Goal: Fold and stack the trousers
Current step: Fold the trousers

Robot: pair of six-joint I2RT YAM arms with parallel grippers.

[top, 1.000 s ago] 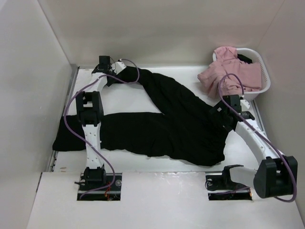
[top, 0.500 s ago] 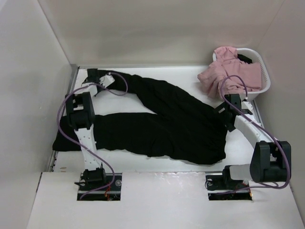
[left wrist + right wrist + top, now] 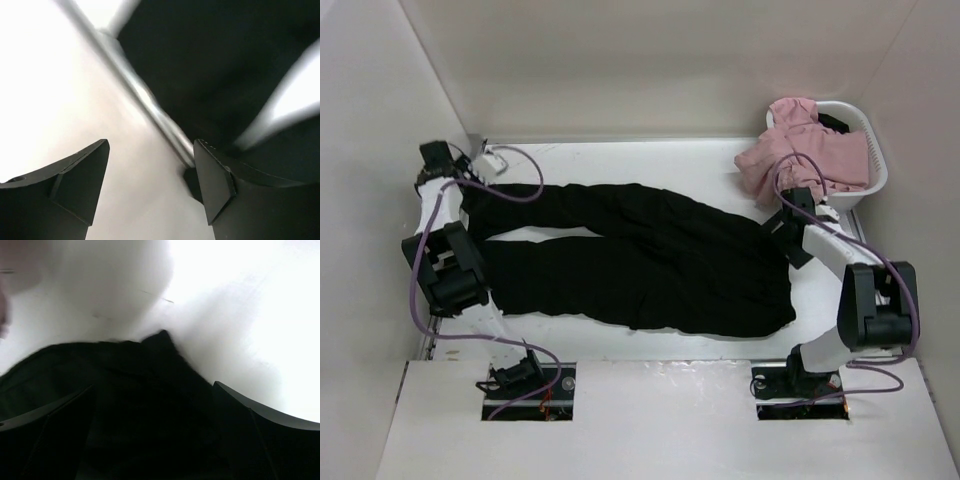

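The trouser legs have a white gap (image 3: pixel 542 234) between them. The upper leg (image 3: pixel 552 207) should fold over the lower leg when I carry it across, and the lower leg should stay flat.
The black trousers (image 3: pixel 650 260) lie flat across the table, both legs running to the left and the waist at the right. My left gripper (image 3: pixel 440 170) is at the far left back corner, by the end of the upper leg. In the left wrist view it (image 3: pixel 151 145) is open and holds nothing, with wall between its fingers and black cloth (image 3: pixel 210 60) at the upper right. My right gripper (image 3: pixel 788 232) is at the waist's back right corner. In the right wrist view it (image 3: pixel 153 387) has its fingers wide apart over the black cloth (image 3: pixel 125 390).
A white basket (image 3: pixel 865 185) stands at the back right with a pink garment (image 3: pixel 800 150) spilling over its rim onto the table. A metal rail (image 3: pixel 145 95) runs along the table's left edge. Walls close in the left, back and right.
My left gripper has swept from the back left to the far left corner, pulling the upper leg straight and parallel to the lower one. My right arm has come down towards the cloth at the waist.
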